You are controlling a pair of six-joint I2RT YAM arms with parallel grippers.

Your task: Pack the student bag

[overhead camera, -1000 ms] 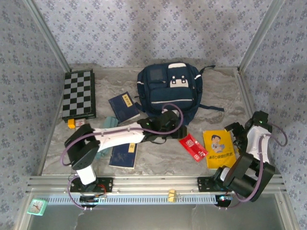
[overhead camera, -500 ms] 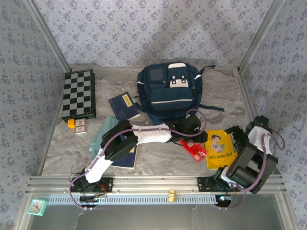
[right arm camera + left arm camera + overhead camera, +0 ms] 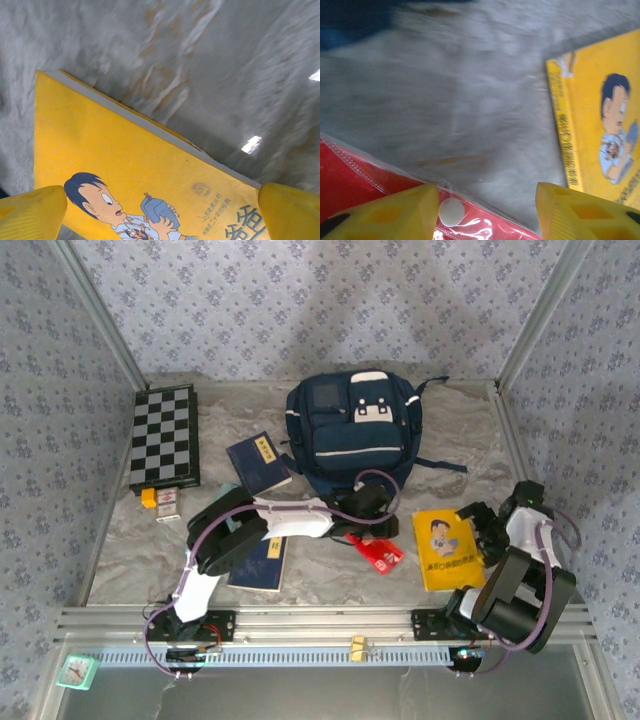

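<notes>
The yellow book is lying flat, off to the right of the student bag. My right gripper should first slide it in front of the student bag and then lift it.
The student bag, navy with white trim, lies flat at the back centre of the table; its blurred edge shows in the left wrist view. My left gripper is open just in front of it. A red plastic pouch lies with its edge under the left fingertip, and its white snap button shows between the fingers. My right gripper stands open low over a yellow cartoon book, one finger to each side. That book also shows at the right of the left wrist view.
A chessboard lies at the back left, with small items by its near end. One navy book sits left of the bag, another under my left arm. Metal frame rails and papered walls close in the table.
My left arm swung right to the red pouch, then drew back left, and the pouch slid left with it. The right gripper lowered toward the yellow book, which shifted slightly.
</notes>
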